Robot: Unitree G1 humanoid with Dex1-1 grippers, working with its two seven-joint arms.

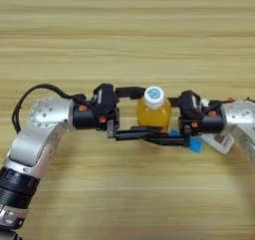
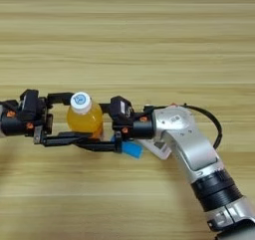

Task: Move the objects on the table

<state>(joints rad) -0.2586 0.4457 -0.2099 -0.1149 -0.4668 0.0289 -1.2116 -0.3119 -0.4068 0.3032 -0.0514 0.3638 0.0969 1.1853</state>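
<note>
The orange-juice bottle (image 1: pixel 152 111) between my right gripper's fingers is still enclosed by my left gripper's fingers. Next, my left gripper opens and moves away before my right gripper places the bottle.
A small orange-juice bottle (image 1: pixel 153 113) with a white cap (image 1: pixel 154 94) is held upright in the air above the middle of the table (image 1: pixel 124 35). My left gripper (image 1: pixel 145 112) comes in from the left. One finger is behind the bottle, the other lies along its near side, and the gripper is shut on it. My right gripper (image 1: pixel 158 120) reaches in from the right and is shut too. Its far finger is by the bottle's right shoulder, and its near finger (image 1: pixel 167 140) lies outside the left gripper's near finger. A flat blue block (image 1: pixel 195 144) and a white remote control (image 1: pixel 220 143) lie under the right wrist, partly hidden.
My left arm (image 1: pixel 35 139) crosses the lower left corner, and a black cable loops off its elbow. My right arm (image 2: pixel 199 159) runs down to the lower right. Bare wood stretches across the far half of the table.
</note>
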